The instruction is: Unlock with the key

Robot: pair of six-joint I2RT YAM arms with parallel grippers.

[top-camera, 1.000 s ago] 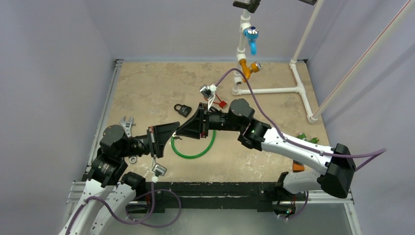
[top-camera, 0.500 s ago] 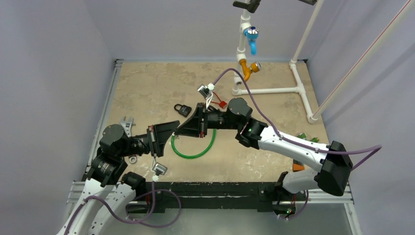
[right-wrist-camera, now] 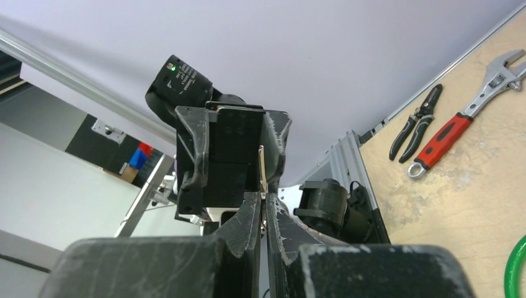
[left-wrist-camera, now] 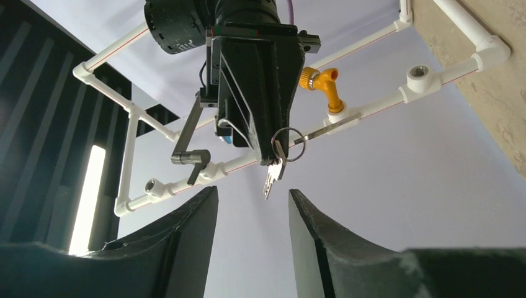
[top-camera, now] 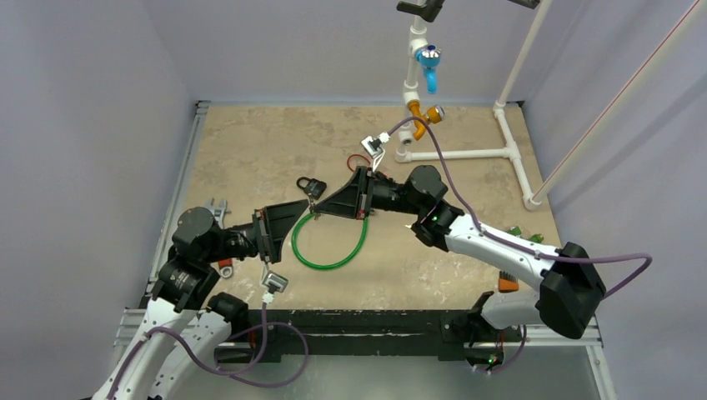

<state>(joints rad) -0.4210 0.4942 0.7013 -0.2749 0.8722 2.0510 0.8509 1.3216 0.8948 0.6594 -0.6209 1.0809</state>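
The key (left-wrist-camera: pixel 277 166) tilts from the ends of the right gripper's fingers, so the robot's left gripper should keep the key's blade (left-wrist-camera: pixel 268 189) still while the right gripper takes the key's head straight.
My right gripper (top-camera: pixel 323 207) is shut on the head of a small silver key (left-wrist-camera: pixel 273 176), which hangs from its fingertips with a wire ring; the key's thin blade sticks out beyond the tips in the right wrist view (right-wrist-camera: pixel 262 169). My left gripper (top-camera: pixel 300 213) is open and empty, facing the right gripper tip to tip. In the left wrist view the key hangs just beyond the gap of my left gripper (left-wrist-camera: pixel 251 194). A black padlock (top-camera: pixel 310 186) lies on the table just behind both tips. A green cable loop (top-camera: pixel 330 247) lies below them.
An adjustable wrench with a red handle (right-wrist-camera: pixel 448 138) and pliers (right-wrist-camera: pixel 417 123) lie at the table's left edge. A white pipe frame (top-camera: pixel 467 154) with a blue valve (top-camera: pixel 430 65) and an orange valve (top-camera: pixel 425 117) stands at the back right.
My right gripper has moved back and a little right with the key, towards the padlock. My left gripper has opened, staying almost in place.
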